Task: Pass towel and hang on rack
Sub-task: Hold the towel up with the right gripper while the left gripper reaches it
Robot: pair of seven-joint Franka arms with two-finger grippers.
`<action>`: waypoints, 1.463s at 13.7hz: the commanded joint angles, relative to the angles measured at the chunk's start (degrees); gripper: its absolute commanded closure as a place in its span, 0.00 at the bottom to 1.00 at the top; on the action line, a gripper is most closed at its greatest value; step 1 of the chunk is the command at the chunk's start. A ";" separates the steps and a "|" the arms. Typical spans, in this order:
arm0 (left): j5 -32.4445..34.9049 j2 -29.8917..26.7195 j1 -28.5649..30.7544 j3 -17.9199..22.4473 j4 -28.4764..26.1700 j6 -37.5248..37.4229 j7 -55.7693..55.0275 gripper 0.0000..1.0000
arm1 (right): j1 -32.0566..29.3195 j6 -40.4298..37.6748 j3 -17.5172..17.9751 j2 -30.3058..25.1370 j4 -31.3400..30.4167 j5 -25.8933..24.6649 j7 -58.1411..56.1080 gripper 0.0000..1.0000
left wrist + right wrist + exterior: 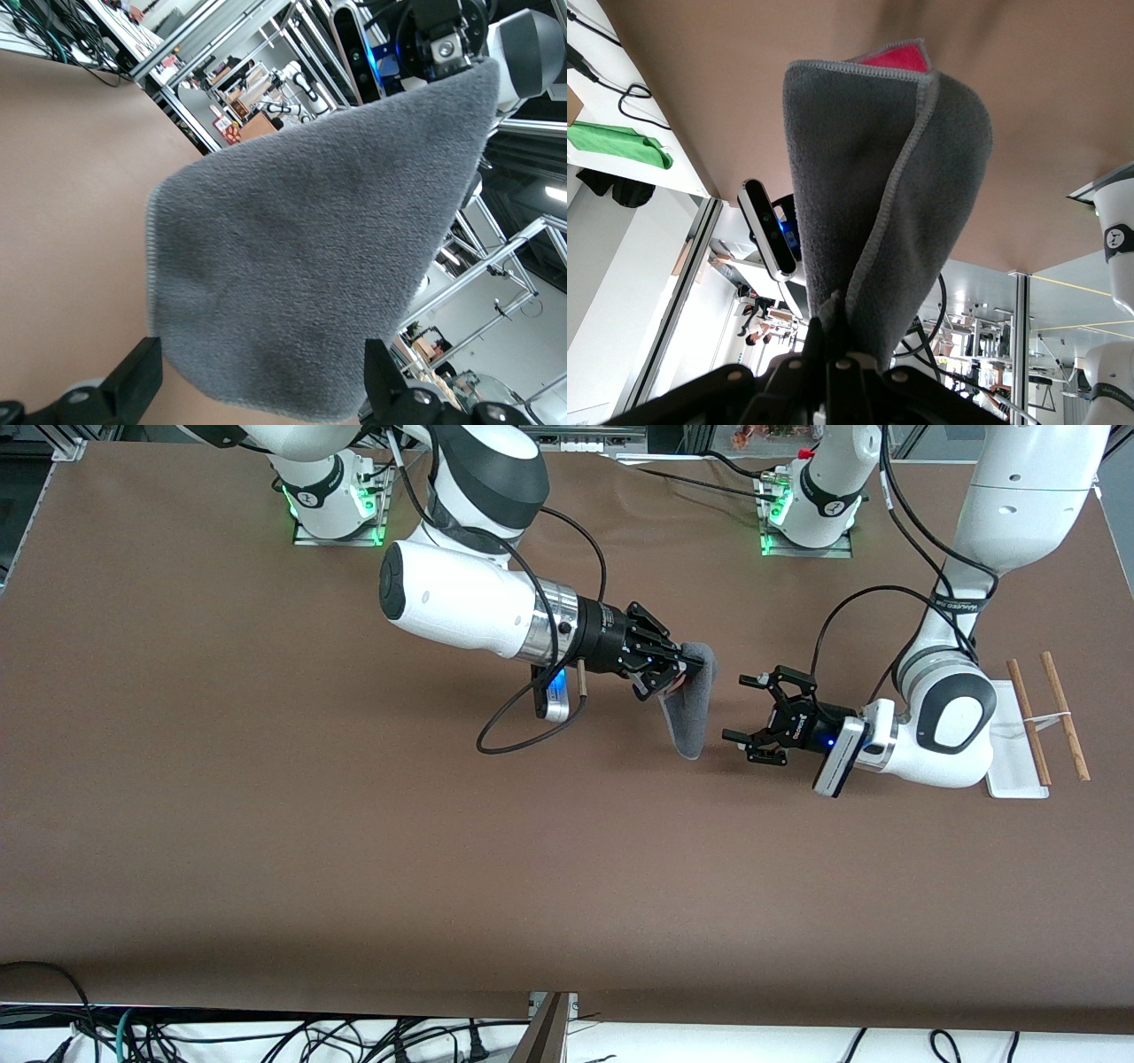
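Note:
My gripper will carry the dark grey towel (695, 695) to the rack, and the towel will droop and drape across the brown rods then, because the towel's lower end (688, 740) hangs limp.
My right gripper (680, 670) is shut on one end of the dark grey towel (692, 707), which hangs folded from it above the middle of the table. In the right wrist view the towel (877, 186) shows pale stitched edging and a bit of its pink-red reverse side (897, 56). My left gripper (744, 710) is open, level with the towel's lower part and a short way from it toward the left arm's end. In the left wrist view the towel (310, 248) fills the frame just ahead of the spread fingers (133, 381). The rack (1036, 722) stands at the left arm's end of the table.
The rack has a white base (1010, 757) with two brown rods (1061, 713) joined by a pale crosspiece. The brown table (354, 850) stretches wide under both arms. Cables lie along the table's near edge.

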 commanded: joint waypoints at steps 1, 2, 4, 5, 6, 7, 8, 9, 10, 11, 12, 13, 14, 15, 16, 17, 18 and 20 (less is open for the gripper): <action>-2.13 2.61 -0.30 -0.25 1.71 0.47 1.71 0.00 | 0.68 0.29 -0.23 0.50 1.22 -0.65 0.96 0.99; -2.31 3.05 -0.30 -0.43 1.62 0.48 1.80 0.00 | 0.68 0.29 -0.23 0.42 1.22 -0.65 0.96 0.99; -4.32 4.63 -0.83 -1.13 1.62 0.39 1.80 0.00 | 0.77 0.29 -0.23 0.50 1.22 -0.65 1.05 0.99; -5.72 5.16 -1.79 -1.22 1.71 0.39 1.80 0.00 | 1.03 0.38 -0.23 0.50 1.22 -0.56 1.05 0.99; -7.56 5.34 -2.49 -1.22 1.62 0.39 1.80 0.00 | 1.12 0.38 -0.23 0.50 1.22 -0.56 1.14 0.99; -8.97 5.51 -2.85 -1.39 1.45 0.21 1.71 0.00 | 1.38 0.46 -0.23 0.68 1.31 -0.47 1.14 0.99; -10.20 5.52 -3.11 -2.18 1.10 0.12 1.71 0.00 | 1.38 0.55 -0.23 0.77 1.31 -0.47 1.23 0.99; -10.91 5.60 -2.94 -3.23 0.66 -0.22 1.80 0.00 | 1.47 0.64 -0.23 0.77 1.31 -0.47 1.75 0.99; -11.27 5.60 -2.68 -4.11 -0.04 -0.31 1.89 0.00 | 1.47 0.64 -0.23 0.77 1.31 -0.56 1.84 0.99; -11.36 5.60 -2.33 -4.73 -0.57 -0.66 1.97 0.00 | 1.47 0.81 -0.23 0.77 1.31 -0.56 1.84 0.99; -11.36 5.60 -2.15 -4.99 -0.66 -1.45 2.76 0.00 | 1.47 0.90 -0.23 0.77 1.31 -0.56 1.84 0.99; -11.27 5.60 -1.97 -5.00 -0.66 -1.63 4.42 0.11 | 1.47 0.90 -0.23 0.77 1.31 -0.56 1.84 0.99; -10.92 5.86 -1.71 -5.00 -0.66 -1.72 6.96 0.45 | 1.47 0.90 -0.23 0.77 1.31 -0.56 1.84 0.99; -10.92 6.13 -1.45 -5.00 -0.66 -1.81 8.46 0.87 | 1.47 0.90 -0.23 0.77 1.31 -0.56 1.84 0.99; -10.92 6.30 -1.44 -5.00 -0.66 -1.81 8.83 1.00 | 1.47 0.90 -0.23 0.77 1.31 -0.56 1.84 0.99; -10.92 6.31 -1.36 -5.00 -0.58 -1.72 8.74 1.00 | 1.47 0.90 -0.23 0.77 1.31 -0.56 1.84 0.99; -10.83 6.22 -1.27 -5.00 -0.57 -1.81 8.65 1.00 | 1.47 0.90 -0.23 0.77 1.31 -0.56 1.84 0.99; -10.48 6.13 -1.09 -5.00 -0.31 -1.72 8.48 1.00 | 1.47 0.90 -0.23 0.77 1.31 -0.56 1.84 0.99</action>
